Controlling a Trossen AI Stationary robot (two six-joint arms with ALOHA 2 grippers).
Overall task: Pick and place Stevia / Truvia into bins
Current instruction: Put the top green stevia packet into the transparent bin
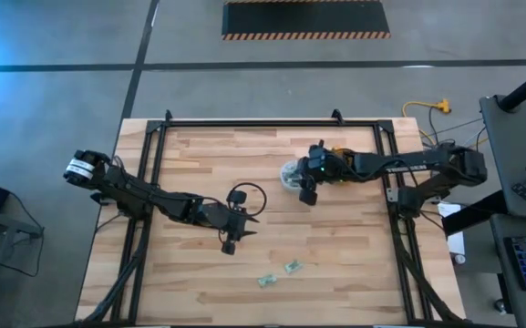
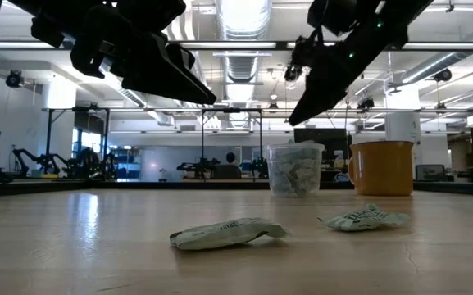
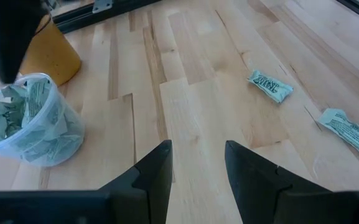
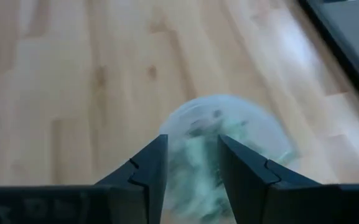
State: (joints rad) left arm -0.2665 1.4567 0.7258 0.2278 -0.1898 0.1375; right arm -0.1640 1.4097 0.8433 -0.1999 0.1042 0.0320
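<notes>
I keep my right gripper going toward the sachet nearer the clear cup (image 1: 293,266) until the open fingers straddle it, because it lies free of the other sachet (image 1: 267,280).
Two pale green and white sachets lie flat on the wood near the table's near edge: one (image 1: 265,281) (image 2: 228,233) (image 3: 350,130), the other (image 1: 293,267) (image 2: 366,218) (image 3: 269,85). The clear plastic cup (image 1: 288,173) (image 2: 295,168) (image 3: 30,124) stands upright mid-table, holding several more sachets. My right gripper (image 1: 306,193) (image 4: 191,158) hangs open just above the cup (image 4: 229,137), with nothing between its fingers. My left gripper (image 1: 229,244) (image 3: 198,155) is open and raised off the table, to the left of the cup and beyond the loose sachets.
An orange cup (image 2: 381,168) (image 3: 48,50) stands right beside the clear cup, on its right and far side, and is mostly hidden under my right arm in the high view. A black cable loops (image 1: 244,196) out from my left gripper's wrist, raised off the table. Bare wood surrounds the two loose sachets.
</notes>
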